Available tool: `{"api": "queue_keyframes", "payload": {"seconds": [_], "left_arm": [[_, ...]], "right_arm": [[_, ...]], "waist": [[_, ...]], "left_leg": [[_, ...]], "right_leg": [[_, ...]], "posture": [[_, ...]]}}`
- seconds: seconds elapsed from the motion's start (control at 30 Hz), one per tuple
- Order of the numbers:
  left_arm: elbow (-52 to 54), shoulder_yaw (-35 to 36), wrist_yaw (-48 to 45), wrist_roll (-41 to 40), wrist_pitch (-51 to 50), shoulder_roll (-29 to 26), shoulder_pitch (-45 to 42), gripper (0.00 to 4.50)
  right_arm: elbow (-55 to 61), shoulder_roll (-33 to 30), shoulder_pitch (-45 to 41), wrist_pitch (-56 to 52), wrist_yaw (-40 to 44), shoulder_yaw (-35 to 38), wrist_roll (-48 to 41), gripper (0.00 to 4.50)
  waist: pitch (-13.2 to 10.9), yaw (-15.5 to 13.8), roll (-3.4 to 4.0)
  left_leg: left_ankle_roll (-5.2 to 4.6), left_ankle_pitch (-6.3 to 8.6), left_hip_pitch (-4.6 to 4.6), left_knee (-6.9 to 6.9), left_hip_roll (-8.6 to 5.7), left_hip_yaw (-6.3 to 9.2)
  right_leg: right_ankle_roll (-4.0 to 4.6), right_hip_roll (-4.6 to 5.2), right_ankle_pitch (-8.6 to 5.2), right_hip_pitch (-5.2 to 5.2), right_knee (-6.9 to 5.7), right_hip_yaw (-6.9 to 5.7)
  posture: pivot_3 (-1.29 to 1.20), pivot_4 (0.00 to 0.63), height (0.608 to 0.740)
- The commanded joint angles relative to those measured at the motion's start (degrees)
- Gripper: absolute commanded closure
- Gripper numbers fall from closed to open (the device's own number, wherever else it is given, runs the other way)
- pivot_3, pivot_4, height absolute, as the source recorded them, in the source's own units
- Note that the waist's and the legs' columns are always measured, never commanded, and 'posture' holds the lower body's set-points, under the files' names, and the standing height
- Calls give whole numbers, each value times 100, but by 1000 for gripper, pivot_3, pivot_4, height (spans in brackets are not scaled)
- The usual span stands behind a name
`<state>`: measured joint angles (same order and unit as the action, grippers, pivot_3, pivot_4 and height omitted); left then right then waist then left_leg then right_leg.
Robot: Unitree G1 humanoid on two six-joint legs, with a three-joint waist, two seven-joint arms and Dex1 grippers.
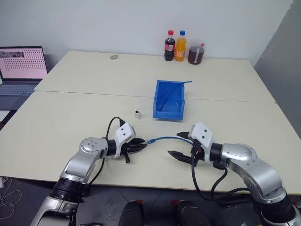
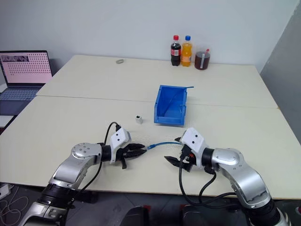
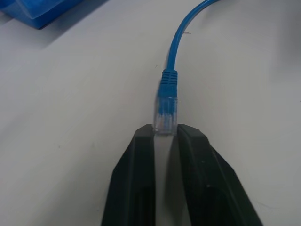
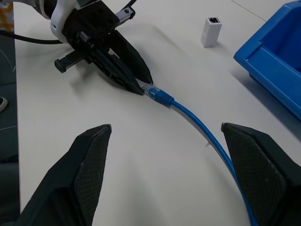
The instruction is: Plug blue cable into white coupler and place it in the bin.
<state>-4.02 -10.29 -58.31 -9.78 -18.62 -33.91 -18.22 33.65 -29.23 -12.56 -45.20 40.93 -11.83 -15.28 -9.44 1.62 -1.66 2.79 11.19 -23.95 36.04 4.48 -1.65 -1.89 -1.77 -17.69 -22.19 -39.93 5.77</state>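
Observation:
The blue cable point(image 1: 158, 139) leaves its plug in a smooth bow point(image 1: 174, 137), so it will curve back over the robot's right gripper when the robot carries the plug end.
The blue cable point(image 1: 164, 138) lies on the table, its clear plug point(image 3: 167, 110) pointing at my left gripper point(image 1: 142, 146). That gripper is shut on the plug's tip, which sits pinched between its two fingertips point(image 3: 146, 134). From there the cable curves off under my right gripper point(image 1: 176, 144), which hovers open just above it with its fingers point(image 4: 89, 160) spread to either side. The white coupler point(image 1: 137, 114) stands upright and alone on the table, just left of the blue bin point(image 1: 162, 113) and beyond both grippers. A thin blue line crosses the bin's far corner.
Two bottles point(image 1: 175, 46) and a cup of dark drink point(image 1: 196, 54) stand at the table's far edge, with a small object point(image 1: 113, 57) to their left. An open laptop point(image 1: 21, 66) sits at the far left. The table's front edge runs just below both arms.

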Motion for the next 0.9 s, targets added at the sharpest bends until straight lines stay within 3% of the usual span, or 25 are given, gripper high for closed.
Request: {"api": "queue_keyframes", "payload": {"seconds": [0.03,0.23,0.4,0.63,0.9], "left_arm": [[-212,-467,-180,187,-112,75,184,4281],[-303,-284,-199,98,204,72,148,4281],[0,168,-416,-567,113,173,82,4281],[1011,496,-755,-1744,-1339,30,-63,4281],[1601,1179,-446,-3323,-3065,58,-217,4281]], "right_arm": [[225,-51,-14,48,-97,154,-112,529],[254,-142,27,131,-111,160,-168,529],[372,-146,262,313,-106,315,-394,529],[785,-187,1120,176,66,663,-1164,529],[681,582,1070,-546,-586,1364,-2580,529]], "waist": [[3,0,4],[4,0,4],[3,2,4],[-11,29,-8],[-24,148,-22]], "left_leg": [[0,0,0,0,0,0],[0,0,0,-1,0,0],[0,0,-6,-5,2,0],[1,2,-37,-6,5,13],[1,2,-30,-6,8,25]], "right_leg": [[0,0,0,0,0,0],[1,0,-1,0,2,0],[2,0,-2,-6,3,-2],[5,-5,-6,-21,9,-13],[4,-11,-5,-16,4,-20]], "posture": [[0,150,740],[0,150,740],[0,150,740],[0,150,740],[0,150,740]]}}
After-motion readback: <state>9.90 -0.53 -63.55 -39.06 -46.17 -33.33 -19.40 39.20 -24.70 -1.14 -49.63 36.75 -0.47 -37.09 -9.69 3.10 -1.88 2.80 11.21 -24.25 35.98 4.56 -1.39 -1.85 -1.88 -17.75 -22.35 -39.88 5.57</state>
